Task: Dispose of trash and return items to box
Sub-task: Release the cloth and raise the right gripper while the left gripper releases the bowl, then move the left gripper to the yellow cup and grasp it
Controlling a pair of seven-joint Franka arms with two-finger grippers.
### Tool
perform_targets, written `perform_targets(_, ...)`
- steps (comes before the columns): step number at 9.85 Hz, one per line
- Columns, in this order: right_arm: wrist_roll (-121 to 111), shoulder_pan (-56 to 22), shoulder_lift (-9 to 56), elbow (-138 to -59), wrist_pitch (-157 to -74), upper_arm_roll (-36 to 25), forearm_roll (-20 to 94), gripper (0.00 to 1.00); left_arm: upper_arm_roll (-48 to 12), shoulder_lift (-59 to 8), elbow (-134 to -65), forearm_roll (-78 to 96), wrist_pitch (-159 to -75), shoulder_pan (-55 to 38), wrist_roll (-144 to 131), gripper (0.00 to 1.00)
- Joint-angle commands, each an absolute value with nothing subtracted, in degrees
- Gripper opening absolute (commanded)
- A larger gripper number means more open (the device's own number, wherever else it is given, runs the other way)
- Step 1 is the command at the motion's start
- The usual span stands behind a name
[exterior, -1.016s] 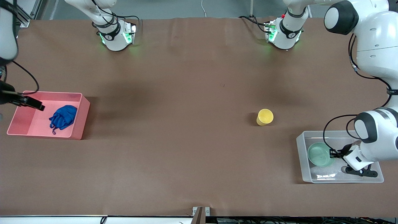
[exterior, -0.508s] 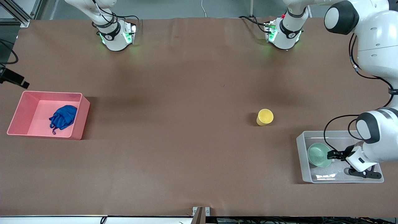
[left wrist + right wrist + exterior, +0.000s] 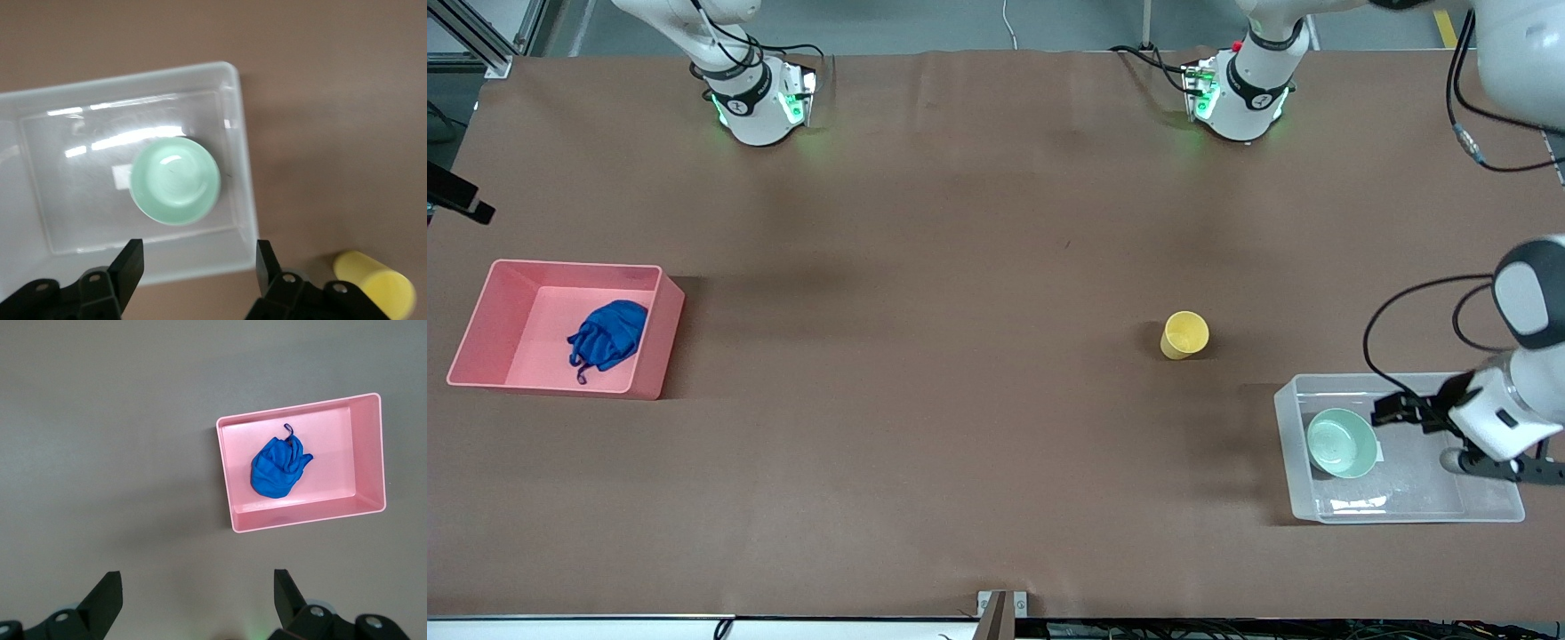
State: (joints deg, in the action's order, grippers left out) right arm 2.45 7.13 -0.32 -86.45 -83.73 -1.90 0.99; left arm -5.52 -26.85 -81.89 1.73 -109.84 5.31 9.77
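Note:
I expect the yellow cup [image 3: 1184, 335] to stand inside the bowl when I lower the cup, because the mint-green bowl's empty opening [image 3: 1342, 442] is wider than the cup.
The blue wad [image 3: 607, 334] lies in the pink bin [image 3: 482, 307]; the right wrist view shows the wad [image 3: 277, 468] and the bin [image 3: 370, 453] far below. The mint-green bowl [image 3: 1341, 442] sits in the clear tub [image 3: 1288, 444], also seen in the left wrist view as the bowl [image 3: 175, 180] in the tub [image 3: 243, 167]. The yellow cup [image 3: 1184, 335] sits on the bare table, farther from the front camera than the tub, and shows in the left wrist view [image 3: 373, 283]. My left gripper [image 3: 1392, 412] [image 3: 198, 267] is open and empty above the tub. My right gripper [image 3: 467, 206] [image 3: 197, 593] is open and empty, high near the pink bin.
A brown mat covers the table [image 3: 960, 356]. The two arm bases [image 3: 760, 102] [image 3: 1240, 98] stand along its edge farthest from the front camera. A white label [image 3: 122, 177] lies on the tub's bottom beside the bowl.
My left gripper has risen from inside the tub, away from the bowl, which stays in the tub. My right gripper has moved up and away from the pink bin.

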Motion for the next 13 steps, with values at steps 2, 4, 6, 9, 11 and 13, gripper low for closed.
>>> perform_targets(2,-0.07,7.91,-0.88,-86.40,-84.11,-1.23,0.53,1.00,-11.41,-14.27,-104.96,0.88,-117.38,5.89,2.66,0.78)
perform_targets(4,-2.29,7.91,-0.79,-86.31,-84.20,-1.41,0.53,1.00,-14.13,-11.78,-114.05,0.97,-124.60,5.89,-0.95,0.80)
perform_targets(6,-2.29,7.82,-0.79,-86.13,-84.11,-1.23,0.53,1.00,-16.78,-13.52,-118.02,0.97,-130.39,5.80,-4.12,0.80)
perform_targets(9,-2.02,7.73,-0.70,-85.17,-83.14,-1.14,0.53,1.00,-18.89,-19.58,-120.76,0.97,-138.85,5.19,-5.97,0.82)
perform_targets(11,-2.02,7.73,-0.70,-85.17,-83.23,-1.14,0.53,1.00,-18.81,-22.57,-120.76,0.88,-140.53,3.61,-5.98,0.82)
perform_targets(13,-2.02,7.73,-0.70,-85.17,-83.14,-1.14,0.53,1.00,-18.72,-24.51,-120.94,0.27,-141.06,2.55,-5.98,0.76)
